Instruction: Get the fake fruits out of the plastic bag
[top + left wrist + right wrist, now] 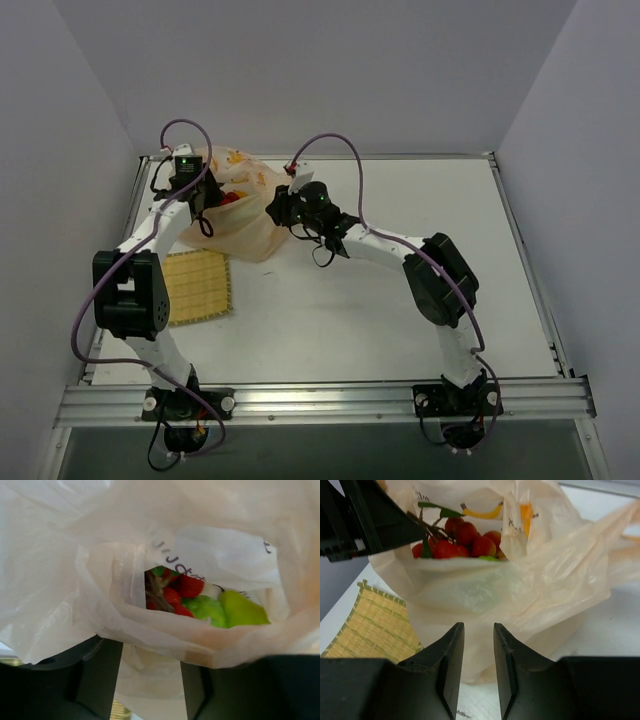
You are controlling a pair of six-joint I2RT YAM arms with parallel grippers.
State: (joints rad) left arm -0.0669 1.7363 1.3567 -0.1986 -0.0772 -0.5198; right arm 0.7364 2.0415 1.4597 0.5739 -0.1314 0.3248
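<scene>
The plastic bag's rim is over my left gripper's open fingers, so I need to move them back clear of the bag's rim, and then grab the red fruits by their stem.
The pale-orange plastic bag stands at the back left of the table with its mouth open. Inside it lie red fake fruits and two lime-green ones; the red ones also show in the right wrist view. My left gripper is at the left rim of the bag. Bag film lies between its jaws and folds over the hidden fingertips. My right gripper is empty, its jaws a little apart, just short of the bag's side wall, at the bag's right edge.
A square yellow woven mat lies on the table just in front of the bag, left of my right gripper. My left gripper's black body sits at the bag's mouth. Grey walls stand close behind and to the left.
</scene>
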